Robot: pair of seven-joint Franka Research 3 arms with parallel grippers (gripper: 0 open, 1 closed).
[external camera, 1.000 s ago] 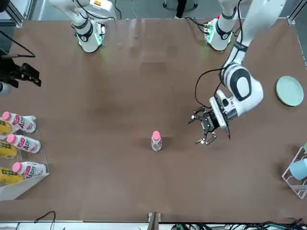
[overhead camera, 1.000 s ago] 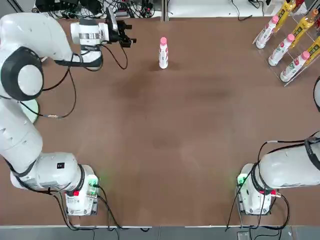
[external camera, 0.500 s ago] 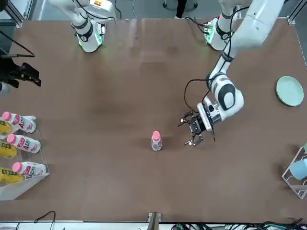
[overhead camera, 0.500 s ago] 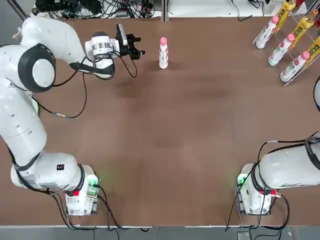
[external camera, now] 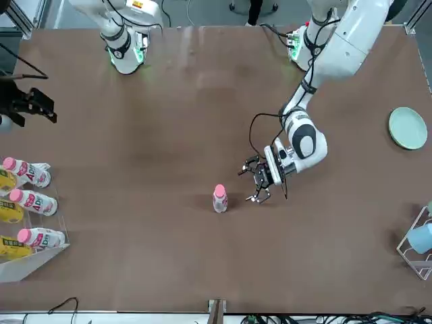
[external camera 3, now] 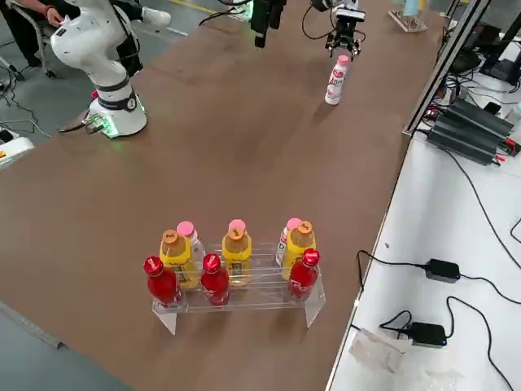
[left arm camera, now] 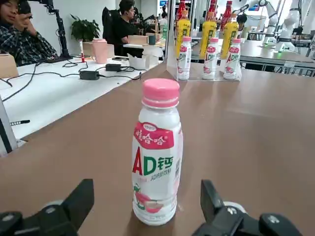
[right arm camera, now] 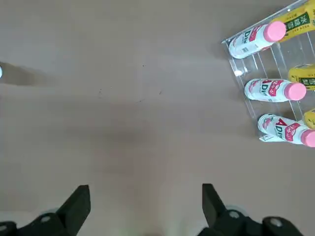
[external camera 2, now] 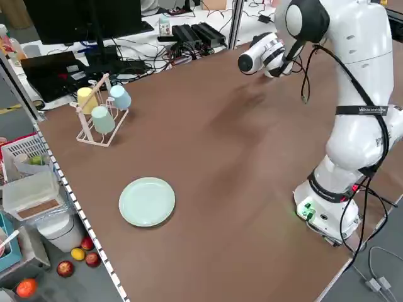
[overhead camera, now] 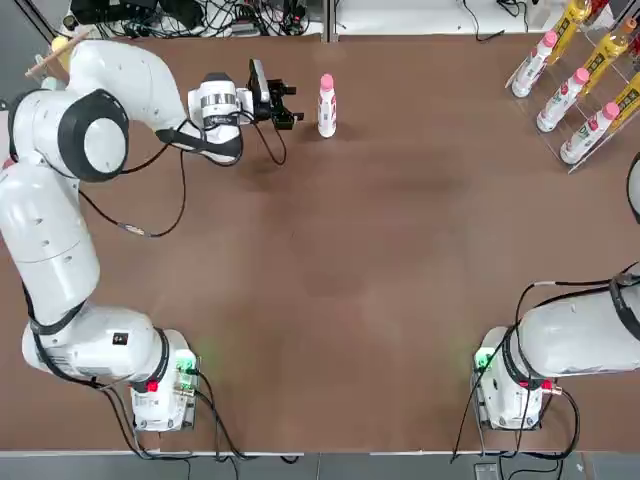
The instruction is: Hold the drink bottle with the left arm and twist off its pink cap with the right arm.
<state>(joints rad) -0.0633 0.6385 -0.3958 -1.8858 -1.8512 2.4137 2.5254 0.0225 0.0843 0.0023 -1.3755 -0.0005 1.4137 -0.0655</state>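
Observation:
The pink cap (external camera: 220,190) and the drink bottle meet at a clean edge (external camera: 220,196), so the cap will come off in one piece when I twist and pull.
The drink bottle (overhead camera: 326,108) stands upright near the table's far edge, white with red-pink print, its pink cap (overhead camera: 326,81) screwed on. My left gripper (overhead camera: 288,104) lies level just to the bottle's left, open and pointing at it. In the left wrist view the bottle (left arm camera: 156,162) and cap (left arm camera: 160,92) stand just beyond the spread fingers (left arm camera: 81,201), untouched. In the front view the left gripper (external camera: 255,183) sits a short gap from the bottle (external camera: 220,200). My right gripper (external camera: 34,106) hangs high over the table's right side, open and holding nothing, as the right wrist view (right arm camera: 145,204) shows.
A clear rack (overhead camera: 575,90) of pink-capped and yellow bottles stands at the far right corner. A pale green plate (external camera: 408,127) lies on the robot's left side, with a wire cup rack (external camera 2: 101,110) beyond it. Cables and power bricks run beyond the far edge.
My left gripper has swept rightward along the far side toward the bottle, stopping just short of it. The bottle and the right arm have not moved.

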